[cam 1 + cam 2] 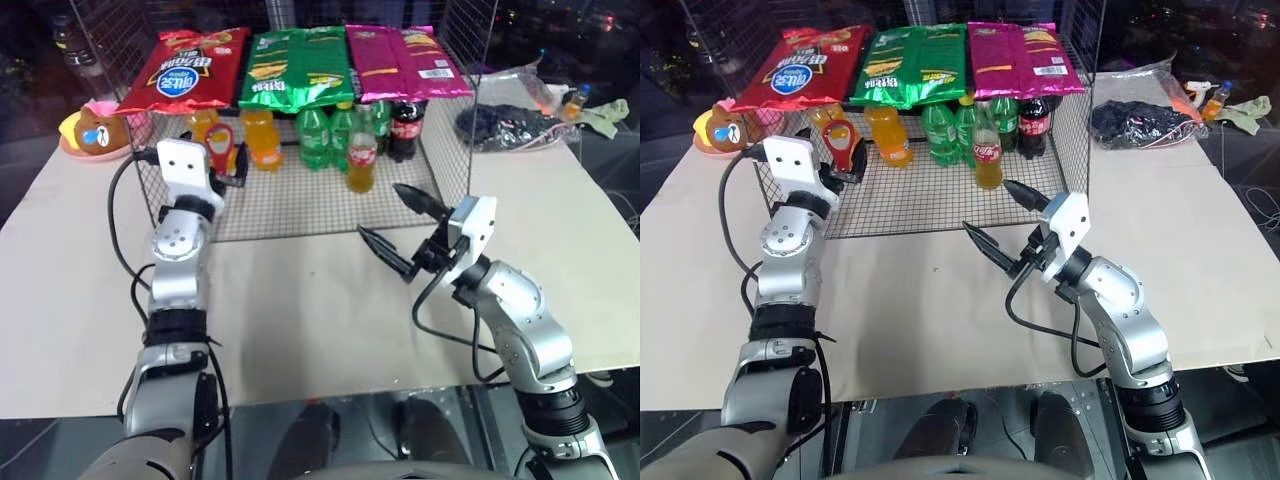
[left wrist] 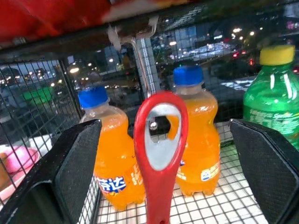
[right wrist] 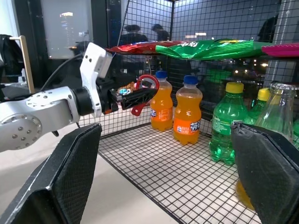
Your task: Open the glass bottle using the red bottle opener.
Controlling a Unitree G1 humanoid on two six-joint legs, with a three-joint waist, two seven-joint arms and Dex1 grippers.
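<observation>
I expect the red bottle opener (image 1: pixel 220 148) to slip off freely when I pull it away, because the hook's round tip (image 2: pixel 153 125) shows through the opening in the bottle opener's head.
The glass bottle (image 1: pixel 361 155), holding orange drink and wearing a red-and-white label, stands at the front of the wire rack (image 1: pixel 300 215). Its clear neck (image 3: pixel 280 100) shows past my right finger. The red bottle opener (image 1: pixel 220 148) hangs from a hook at the rack's left end, rounded head up. It sits between the fingers of my left gripper (image 1: pixel 226 162), which is open, and in the left wrist view the opener (image 2: pixel 161 154) touches neither pad. My right gripper (image 1: pixel 380 210) hovers open and empty over the table, just in front of the bottle.
Red, green and magenta snack bags (image 1: pixel 300 65) lie on top of the rack. Inside stand plastic orange-soda bottles (image 1: pixel 260 138), green bottles (image 1: pixel 318 135) and a cola bottle (image 1: pixel 405 128). A pink plate with a bear toy (image 1: pixel 92 130) sits far left and a dark bag (image 1: pixel 510 125) far right.
</observation>
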